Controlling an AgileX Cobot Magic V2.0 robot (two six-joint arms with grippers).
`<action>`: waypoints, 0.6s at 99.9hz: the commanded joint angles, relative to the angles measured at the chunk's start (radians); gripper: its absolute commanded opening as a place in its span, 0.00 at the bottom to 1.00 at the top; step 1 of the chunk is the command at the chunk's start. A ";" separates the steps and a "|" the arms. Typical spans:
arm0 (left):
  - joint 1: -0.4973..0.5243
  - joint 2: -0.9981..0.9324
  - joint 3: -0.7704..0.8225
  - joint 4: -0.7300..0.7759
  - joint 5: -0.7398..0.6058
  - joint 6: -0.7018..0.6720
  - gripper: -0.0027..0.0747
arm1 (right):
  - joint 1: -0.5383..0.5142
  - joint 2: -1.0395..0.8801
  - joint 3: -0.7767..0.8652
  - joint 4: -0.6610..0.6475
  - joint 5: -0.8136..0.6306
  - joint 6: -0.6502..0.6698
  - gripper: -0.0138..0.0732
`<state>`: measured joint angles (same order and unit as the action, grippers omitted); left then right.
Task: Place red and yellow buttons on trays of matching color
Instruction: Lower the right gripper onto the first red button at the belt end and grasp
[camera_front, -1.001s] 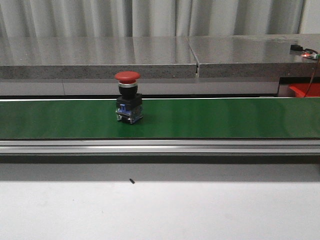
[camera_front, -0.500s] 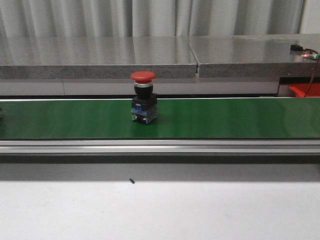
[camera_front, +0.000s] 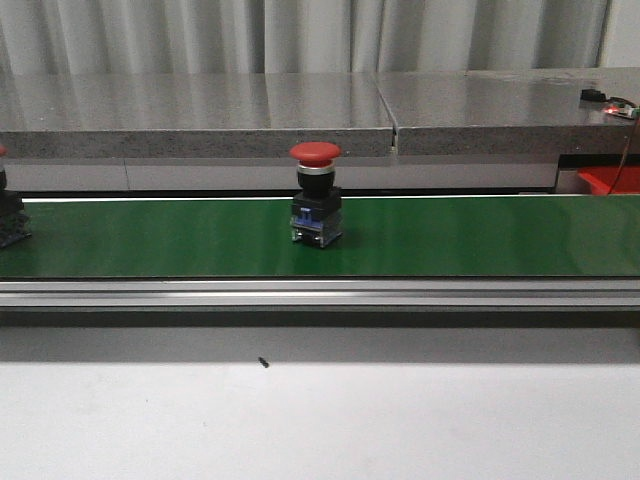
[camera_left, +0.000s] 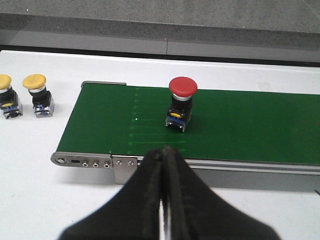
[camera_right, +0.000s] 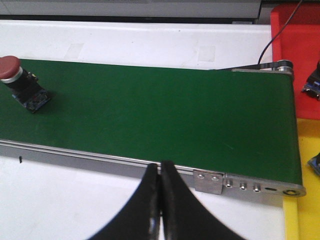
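My right gripper should pick the red-capped button (camera_front: 316, 195) up off the belt, because the red tray (camera_front: 603, 180) is past the end of the belt, far away from my left gripper.
A red-capped button (camera_front: 316, 195) stands upright on the green belt (camera_front: 480, 235), near the middle of the front view. It also shows far from the belt's end in the right wrist view (camera_right: 20, 82). A second button (camera_front: 10, 218) is cut off by the left edge. The left wrist view shows a red button (camera_left: 181, 102) on the belt and two yellow buttons (camera_left: 37, 94) (camera_left: 6, 95) on the white table. My left gripper (camera_left: 162, 152) and right gripper (camera_right: 161, 165) are shut and empty, both in front of the belt's rail. A red tray (camera_right: 295, 35) and a yellow tray (camera_right: 305, 205) lie past the belt's right end.
A grey stone ledge (camera_front: 200, 115) runs behind the belt. The metal rail (camera_front: 320, 292) edges its front, with white table (camera_front: 320, 420) before it. Dark button bodies (camera_right: 312, 85) lie at the trays' edge. A cable (camera_right: 272, 42) crosses the red tray.
The red button has ridden the belt to the right. A second button has come into the front view at the left edge.
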<state>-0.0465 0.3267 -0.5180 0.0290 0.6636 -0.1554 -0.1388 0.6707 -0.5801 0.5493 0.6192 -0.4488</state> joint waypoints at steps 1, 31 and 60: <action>-0.008 0.009 -0.026 -0.006 -0.074 -0.001 0.01 | 0.000 -0.004 -0.028 0.046 -0.026 -0.009 0.26; -0.008 0.009 -0.026 -0.006 -0.074 -0.001 0.01 | 0.000 -0.004 -0.028 0.104 -0.015 -0.009 0.93; -0.008 0.009 -0.026 -0.006 -0.074 -0.001 0.01 | 0.000 0.123 -0.171 0.118 0.110 -0.009 0.90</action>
<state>-0.0465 0.3267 -0.5180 0.0290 0.6636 -0.1554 -0.1388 0.7370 -0.6633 0.6296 0.7302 -0.4488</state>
